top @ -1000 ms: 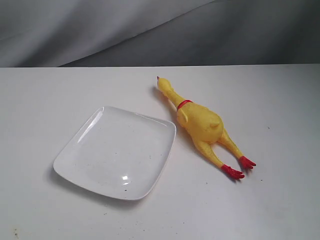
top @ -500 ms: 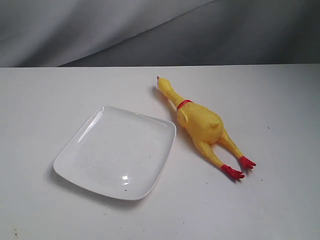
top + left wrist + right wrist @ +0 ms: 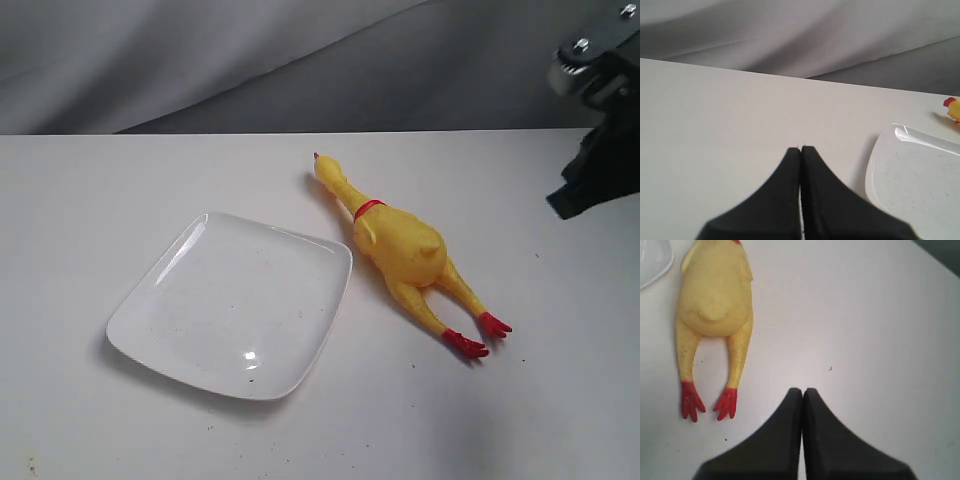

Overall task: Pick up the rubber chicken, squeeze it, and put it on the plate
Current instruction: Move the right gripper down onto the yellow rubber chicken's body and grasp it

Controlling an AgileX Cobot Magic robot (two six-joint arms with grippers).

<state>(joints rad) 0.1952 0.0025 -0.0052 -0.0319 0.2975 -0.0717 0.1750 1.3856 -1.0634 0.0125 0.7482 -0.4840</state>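
Observation:
The rubber chicken's near leg point(image 3: 469, 297) lies apart from the far leg. My right gripper should go on toward the near thigh point(image 3: 451, 274) until the thigh is between its fingers.
The yellow rubber chicken point(image 3: 400, 248) lies flat on the white table, its head toward the back and its red feet toward the front right. The white square plate point(image 3: 180, 310) rests just left of it, empty. My right arm enters the exterior view at the upper right edge, well clear of the chicken. In the right wrist view my right gripper point(image 3: 802, 390) is shut with nothing in it, and the rubber chicken point(image 3: 715, 295) lies off to one side. My left gripper point(image 3: 801, 148) is shut and empty, with the plate point(image 3: 880, 170) and the chicken's head point(image 3: 952, 107) at the frame edge.
The white table point(image 3: 120, 180) ends at a grey fabric backdrop point(image 3: 200, 60) behind.
My right arm has come into the exterior view at the upper right. The chicken and the plate have not moved.

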